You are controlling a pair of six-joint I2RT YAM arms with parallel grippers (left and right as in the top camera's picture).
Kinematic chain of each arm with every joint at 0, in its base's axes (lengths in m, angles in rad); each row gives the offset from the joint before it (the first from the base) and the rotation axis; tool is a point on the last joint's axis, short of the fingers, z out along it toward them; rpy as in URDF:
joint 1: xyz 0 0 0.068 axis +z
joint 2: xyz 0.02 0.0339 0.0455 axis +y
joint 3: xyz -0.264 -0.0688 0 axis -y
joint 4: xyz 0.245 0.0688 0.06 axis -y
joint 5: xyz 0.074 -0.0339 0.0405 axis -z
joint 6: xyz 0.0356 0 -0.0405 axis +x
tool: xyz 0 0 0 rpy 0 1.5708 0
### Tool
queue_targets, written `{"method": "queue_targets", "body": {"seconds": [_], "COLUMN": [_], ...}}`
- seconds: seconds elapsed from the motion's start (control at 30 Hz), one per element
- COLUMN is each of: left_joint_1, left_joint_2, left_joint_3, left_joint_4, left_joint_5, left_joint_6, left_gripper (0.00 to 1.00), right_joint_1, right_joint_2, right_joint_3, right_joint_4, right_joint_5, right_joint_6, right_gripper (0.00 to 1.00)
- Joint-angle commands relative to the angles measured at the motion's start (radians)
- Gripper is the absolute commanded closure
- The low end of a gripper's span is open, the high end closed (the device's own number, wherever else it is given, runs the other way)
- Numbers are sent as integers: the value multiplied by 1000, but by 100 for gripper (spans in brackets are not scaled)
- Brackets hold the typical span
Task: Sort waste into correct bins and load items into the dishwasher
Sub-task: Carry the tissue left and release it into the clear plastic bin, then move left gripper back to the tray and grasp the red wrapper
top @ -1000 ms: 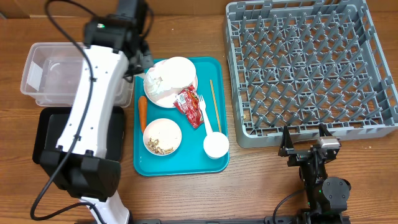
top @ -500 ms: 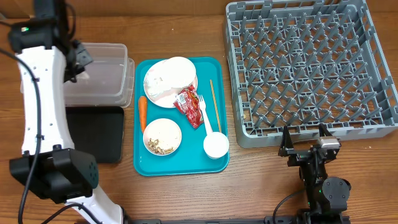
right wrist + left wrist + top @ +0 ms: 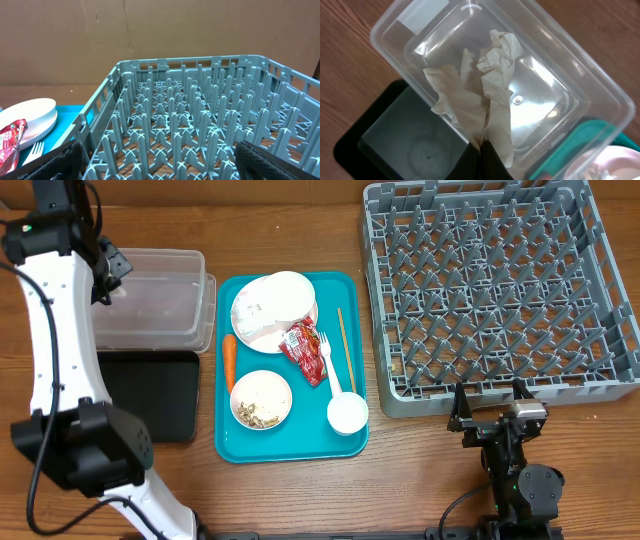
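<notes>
The crumpled white napkin [image 3: 495, 75] hangs over the clear tub's empty bottom [image 3: 152, 302], so the left gripper continues going inside the tub's sides and lets go of the napkin there.
My left gripper [image 3: 482, 150] is shut on the crumpled white napkin [image 3: 485, 90] and holds it over the clear tub [image 3: 560, 65]; in the overhead view it [image 3: 110, 270] hangs over the tub's [image 3: 160, 300] middle. The black tray [image 3: 150, 395] lies below the tub. On the teal tray [image 3: 290, 445] are a white plate [image 3: 275, 305], a red wrapper [image 3: 303, 350], a carrot [image 3: 229, 360], a bowl with scraps [image 3: 260, 400], a fork [image 3: 326, 360], chopsticks [image 3: 345, 345] and a small cup [image 3: 347, 414]. My right gripper [image 3: 495, 420] is open and empty in front of the grey rack [image 3: 500, 290].
The right wrist view looks over the rack's pegs [image 3: 185, 125], with the plate [image 3: 25, 117] and wrapper [image 3: 9, 137] at the left. Bare wood table [image 3: 330, 500] lies in front of the teal tray.
My left arm has swung from the plate on the teal tray to the left, carrying the napkin over the clear tub. The right arm has not moved.
</notes>
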Motion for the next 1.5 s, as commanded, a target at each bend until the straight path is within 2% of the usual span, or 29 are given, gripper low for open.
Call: {"method": "queue_targets", "body": {"seconds": [0.0, 0.27, 0.5, 0.53, 0.6, 0.73, 0.9, 1.07, 1.17, 1.27, 1.33, 1.47], "left_joint_1": [4, 5, 18, 21, 26, 35, 40, 33, 24, 9, -8, -60], "left_joint_2": [68, 191, 261, 263, 267, 267, 255, 190, 129, 46, -11, -79], "left_joint_3": [-8, -8, -8, -8, -8, -7, 6, 123, 199, 237, 238, 238], "left_joint_4": [17, 61, 112, 119, 128, 137, 125, 25, -21, -59, -73, -153], "left_joint_5": [-36, -150, -153, -154, -153, -153, -152, -140, -86, 46, 177, 343], "left_joint_6": [8, 8, 13, 13, 12, 12, 16, 19, 19, 31, 110, 257], "left_gripper": [96, 96, 95, 92, 75, 62, 62, 66, 66, 65, 65, 61], "right_joint_1": [-5, -5, -5, -5, -5, -5, -5, -5, -5, -5, -5, -5], "right_joint_2": [-12, -12, -12, -12, -12, -12, -12, -12, -12, -12, -12, -12], "right_joint_3": [-11, -11, -11, -11, -11, -11, -11, -11, -11, -11, -11, -11], "right_joint_4": [7, 7, 7, 7, 7, 7, 7, 7, 7, 7, 7, 7], "right_joint_5": [-2, -2, -2, -2, -2, -2, -2, -2, -2, -2, -2, -2], "right_joint_6": [-1, -1, -1, -1, -1, -1, -1, -1, -1, -1, -1, -1], "right_gripper": [0, 0, 0, 0, 0, 0, 0, 0, 0, 0, 0, 0]}}
